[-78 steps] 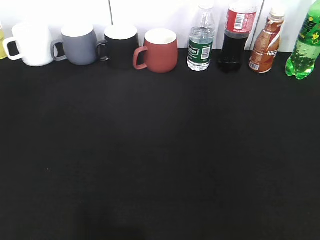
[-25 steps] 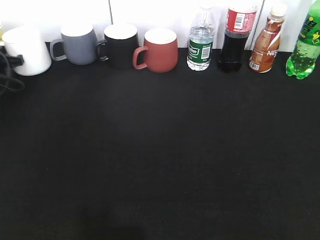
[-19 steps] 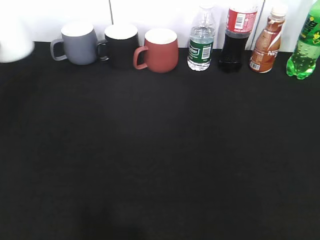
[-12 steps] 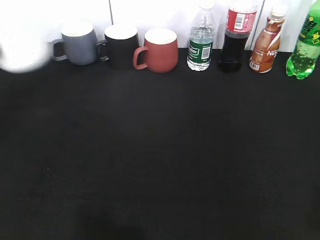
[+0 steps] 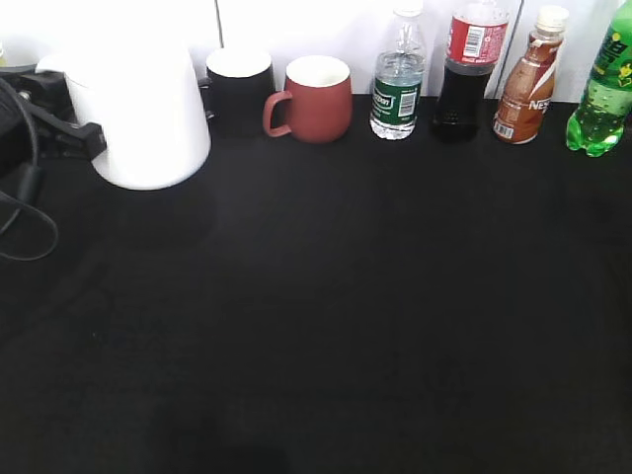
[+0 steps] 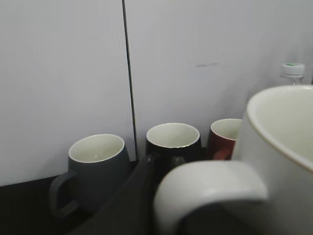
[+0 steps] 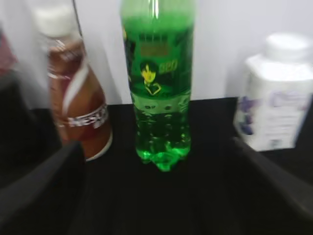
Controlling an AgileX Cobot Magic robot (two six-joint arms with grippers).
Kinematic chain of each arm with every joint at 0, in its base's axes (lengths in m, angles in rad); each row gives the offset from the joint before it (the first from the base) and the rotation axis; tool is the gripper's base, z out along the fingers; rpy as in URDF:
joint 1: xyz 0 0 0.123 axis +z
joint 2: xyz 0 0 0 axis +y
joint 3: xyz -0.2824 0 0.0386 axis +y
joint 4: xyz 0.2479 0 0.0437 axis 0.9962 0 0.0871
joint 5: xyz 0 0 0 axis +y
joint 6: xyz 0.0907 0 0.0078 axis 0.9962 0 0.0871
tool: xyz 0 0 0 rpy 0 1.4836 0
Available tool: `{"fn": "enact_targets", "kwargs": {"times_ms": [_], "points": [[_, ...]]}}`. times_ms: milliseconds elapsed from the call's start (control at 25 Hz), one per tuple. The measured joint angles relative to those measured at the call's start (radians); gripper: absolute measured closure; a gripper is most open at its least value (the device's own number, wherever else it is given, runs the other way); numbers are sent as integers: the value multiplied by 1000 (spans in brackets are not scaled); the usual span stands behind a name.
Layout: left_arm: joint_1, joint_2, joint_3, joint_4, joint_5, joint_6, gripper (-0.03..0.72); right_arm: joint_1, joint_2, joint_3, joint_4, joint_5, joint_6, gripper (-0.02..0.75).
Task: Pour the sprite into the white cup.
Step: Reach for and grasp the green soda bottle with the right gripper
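Observation:
The sprite [image 7: 162, 103] is upright and centred in front of my right gripper's open fingers. I should move straight forward until they are around its label [image 7: 160, 66] before I close them.
The white cup [image 5: 138, 114] hangs above the table at the left, held by its handle in my left gripper [image 5: 84, 133], which is shut on it. In the left wrist view the cup's handle and rim [image 6: 283, 147] fill the right side, with a dark finger of the left gripper [image 6: 142, 196] beside the handle. The sprite [image 5: 600, 89] stands upright at the back right corner. In the right wrist view the sprite [image 7: 159, 98] stands straight ahead, and my right gripper [image 7: 156, 196] is open and empty a short way in front of it.
A black mug [image 5: 239, 84], a red mug [image 5: 314, 99], a clear water bottle [image 5: 397, 84], a cola bottle [image 5: 464, 74] and a brown drink bottle [image 5: 523, 84] line the back wall. The grey mug [image 6: 95, 169] shows only in the left wrist view. A white bottle [image 7: 276, 93] stands right of the sprite.
The white cup has left its place at the far left of the back row; it is now lifted, nearer the camera and further right, hiding the grey mug. The left arm has come into view.

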Motion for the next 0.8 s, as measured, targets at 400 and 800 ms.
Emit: {"fn": "enact_targets", "kwargs": {"times_ms": [400, 800], "points": [[0, 0, 0, 50, -1, -1, 622, 0, 457, -487, 65, -15, -7, 69], [0, 0, 0, 75, -2, -1, 623, 0, 586, -634, 54, -40, -16, 311]]}}
